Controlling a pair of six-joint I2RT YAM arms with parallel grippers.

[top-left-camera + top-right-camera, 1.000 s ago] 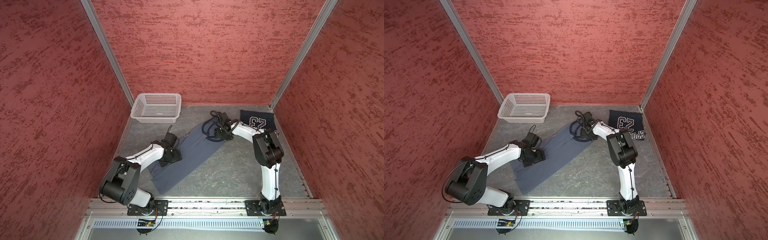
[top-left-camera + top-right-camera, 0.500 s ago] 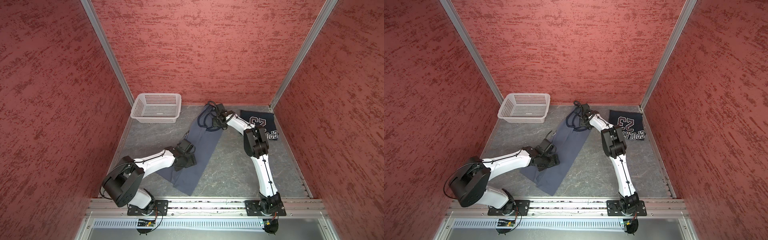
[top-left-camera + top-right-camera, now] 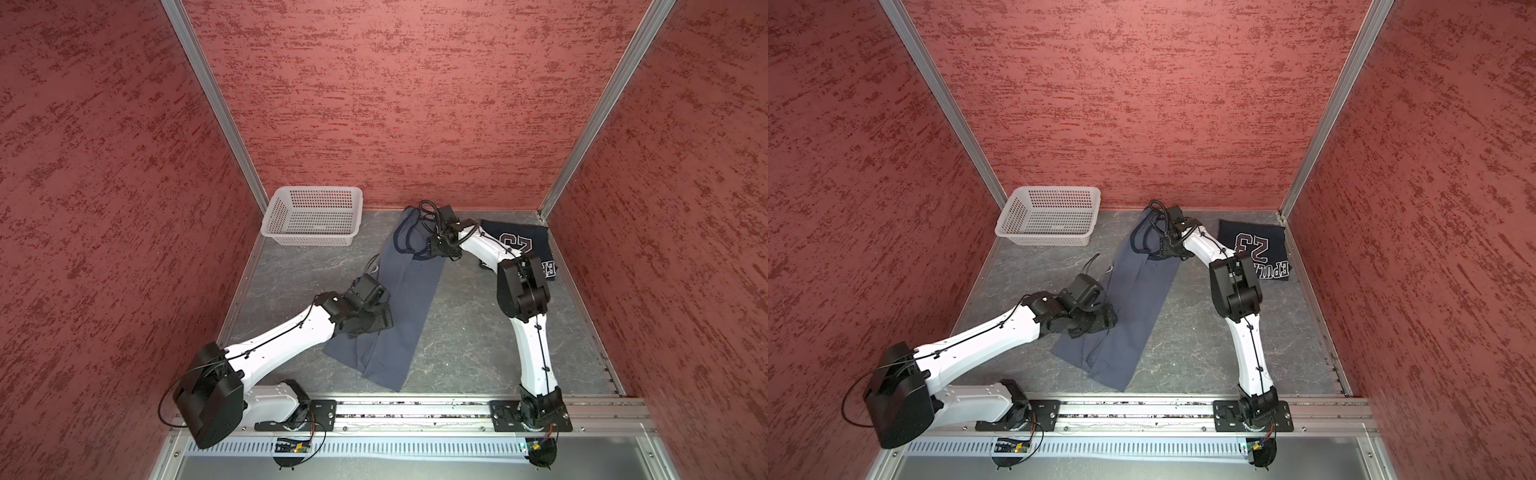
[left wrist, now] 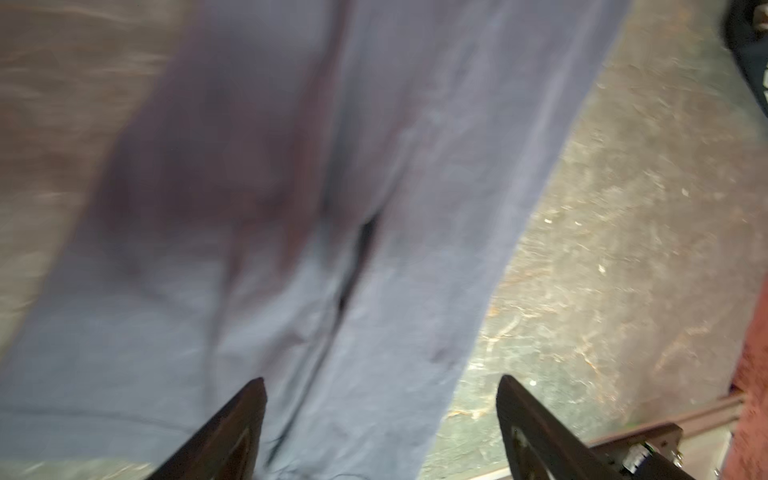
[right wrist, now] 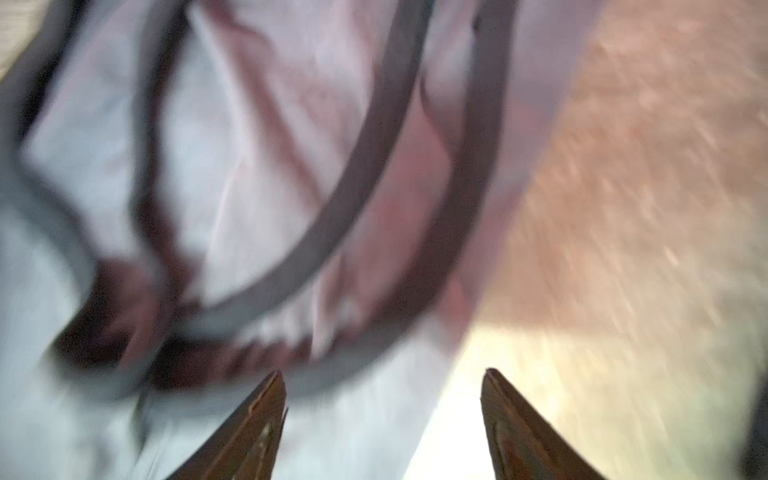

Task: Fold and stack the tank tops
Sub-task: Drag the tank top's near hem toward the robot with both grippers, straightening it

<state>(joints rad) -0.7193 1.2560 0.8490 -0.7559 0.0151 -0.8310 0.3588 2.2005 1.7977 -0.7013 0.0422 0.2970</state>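
My grippers should turn the slate grey-blue tank top (image 3: 410, 301) straight before my right gripper takes the hem corner (image 3: 397, 385), because the tank top slants from its straps to its hem.
The slate grey-blue tank top (image 3: 409, 299) (image 3: 1142, 299) lies folded lengthwise as a long strip, its dark-trimmed straps (image 3: 405, 232) toward the back wall. My left gripper (image 3: 387, 320) (image 3: 1111, 318) hovers open over the strip's left edge at mid-length. In the left wrist view its jaws (image 4: 380, 380) straddle the cloth (image 4: 332, 208) and bare floor. My right gripper (image 3: 429, 252) (image 3: 1163, 251) stands open at the strap end, and the right wrist view (image 5: 382, 374) shows blurred straps (image 5: 353, 187) ahead of it. The navy "23" tank top (image 3: 523, 241) (image 3: 1262, 249) lies folded in the back right corner.
A white perforated basket (image 3: 309, 240) (image 3: 1042, 239) stands at the back left against the wall. Red walls close in three sides, and a metal rail (image 3: 415, 409) carrying both arm bases runs along the front. Grey floor (image 3: 469, 332) shows between the strip and the right arm.
The grey-blue strip has swung from a diagonal to nearly front-to-back. My left gripper moved right and frontward, my right gripper back toward the wall; little has shifted in the last half second.
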